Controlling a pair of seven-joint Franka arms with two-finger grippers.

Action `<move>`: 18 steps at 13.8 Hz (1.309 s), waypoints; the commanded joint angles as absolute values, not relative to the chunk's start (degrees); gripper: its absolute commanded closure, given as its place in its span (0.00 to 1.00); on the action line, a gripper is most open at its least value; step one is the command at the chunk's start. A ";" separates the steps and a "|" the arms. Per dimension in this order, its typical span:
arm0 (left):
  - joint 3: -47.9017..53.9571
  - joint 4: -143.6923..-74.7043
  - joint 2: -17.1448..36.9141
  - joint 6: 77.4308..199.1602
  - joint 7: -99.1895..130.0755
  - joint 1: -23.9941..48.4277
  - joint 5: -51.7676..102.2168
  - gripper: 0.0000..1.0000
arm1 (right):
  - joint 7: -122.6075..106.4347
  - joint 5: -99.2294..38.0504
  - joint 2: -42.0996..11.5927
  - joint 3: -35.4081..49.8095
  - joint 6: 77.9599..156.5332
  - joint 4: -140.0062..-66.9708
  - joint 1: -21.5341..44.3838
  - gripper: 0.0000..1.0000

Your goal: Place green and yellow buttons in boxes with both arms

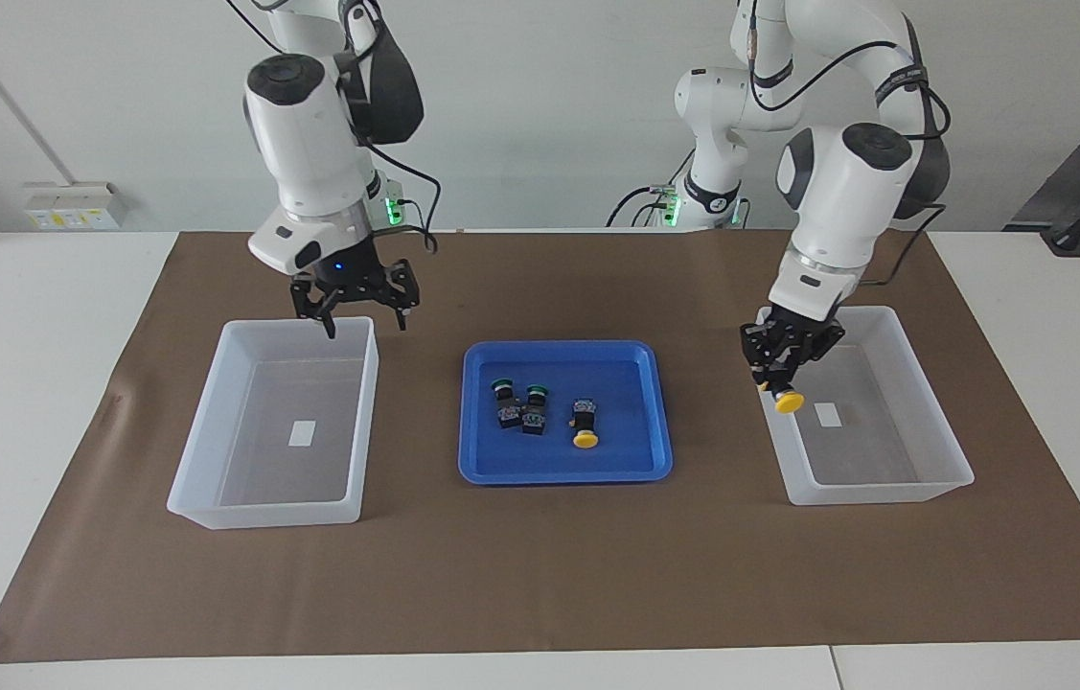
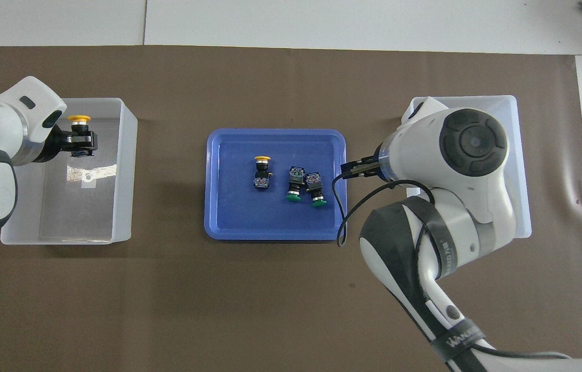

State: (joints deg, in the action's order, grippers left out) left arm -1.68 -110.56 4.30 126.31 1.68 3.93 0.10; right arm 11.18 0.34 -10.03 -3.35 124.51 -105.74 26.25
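Note:
I expect the green button nearer my right gripper (image 2: 315,188) to leave its neighbour in place when I lift it, because blue tray shows (image 2: 305,198) between their green caps.
A blue tray (image 1: 563,470) in the middle of the table holds two green buttons (image 1: 504,401) (image 1: 536,407) side by side and one yellow button (image 1: 585,424) beside them; all three lie on their sides. My left gripper (image 1: 775,379) is shut on a second yellow button (image 1: 790,402) and holds it in the air over the clear box (image 1: 932,412) at the left arm's end. The overhead view shows that gripper (image 2: 80,138) and its button (image 2: 78,119) over this box (image 2: 125,170). My right gripper (image 1: 365,321) is open and empty between the tray and the other clear box (image 1: 204,422).
Brown paper (image 1: 540,575) covers the table under the tray and both boxes. Each box has a small white label on its floor and nothing else in it. In the overhead view the right arm covers much of its box (image 2: 523,155). The tray (image 2: 270,232) lies between the boxes.

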 commanded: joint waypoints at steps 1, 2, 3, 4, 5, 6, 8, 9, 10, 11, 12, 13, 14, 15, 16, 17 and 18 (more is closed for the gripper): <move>-0.88 -111.18 4.39 126.82 -6.91 -1.22 -0.18 1.00 | 10.73 -1.14 -13.44 -3.69 129.80 -106.34 29.61 0.00; -0.88 -111.27 4.57 127.87 -10.16 -2.71 -0.09 1.00 | 10.72 -1.14 -14.32 -3.69 131.99 -107.30 30.66 0.00; -0.79 -111.79 4.83 129.45 -12.63 -4.81 -0.09 1.00 | 10.72 -1.14 -15.54 -3.69 135.06 -108.71 31.98 0.00; -0.79 -112.49 5.44 131.29 -15.01 -5.79 0.00 1.00 | 10.72 -1.14 -16.17 -3.69 138.22 -110.37 33.12 0.00; -0.88 -113.28 5.97 133.48 -16.94 -5.97 0.00 1.00 | 10.46 -1.14 -16.43 -3.69 140.86 -111.96 33.31 0.00; -0.88 -114.07 6.41 135.51 -17.31 -6.24 0.00 1.00 | 8.72 -1.14 -16.78 -3.69 142.28 -112.93 33.48 0.00; -0.79 -114.00 9.12 136.67 -17.31 -6.50 0.00 1.00 | 5.64 -1.14 -18.80 -3.69 144.04 -113.20 33.49 0.00; -0.79 -113.65 10.88 137.45 -17.31 -6.33 0.00 1.00 | 3.88 -1.14 -19.50 -3.69 144.75 -113.20 33.49 0.00; -0.79 -113.56 12.03 139.03 -17.31 -6.15 0.00 1.00 | 2.65 -1.14 -19.86 -3.69 145.36 -113.20 33.40 0.00; -0.88 -113.47 12.91 140.26 -17.23 -6.15 0.00 1.00 | 2.46 -1.14 -20.21 -3.69 145.72 -113.20 33.40 0.00; -0.79 -113.12 14.31 141.84 -17.31 -6.41 0.09 1.00 | 2.55 -1.14 -20.48 -3.69 145.81 -113.20 33.40 0.00; -0.79 -112.51 15.81 144.03 -17.14 -6.42 0.09 1.00 | 2.46 -1.14 -20.74 -3.78 145.81 -113.20 33.40 0.00; -0.79 -111.72 17.82 145.27 -16.88 -5.98 0.26 1.00 | 2.46 -1.14 -21.09 -3.78 145.81 -113.20 33.40 0.00; -0.79 -110.40 19.76 145.72 -16.61 -5.72 0.35 1.00 | 2.37 -1.14 -21.18 -3.78 145.81 -113.12 33.40 0.00; -0.79 -109.78 20.73 145.81 -16.61 -5.71 0.44 1.00 | 2.46 -1.14 -21.18 -3.78 145.81 -112.85 33.40 0.00; -0.79 -109.60 20.83 145.98 -16.61 -5.71 0.44 1.00 | 2.37 -1.14 -21.01 -3.78 145.64 -112.59 33.05 0.00; -0.70 -109.60 20.92 146.77 -16.52 -5.80 0.44 1.00 | 2.20 -1.14 -20.31 -3.78 144.59 -112.07 32.70 0.00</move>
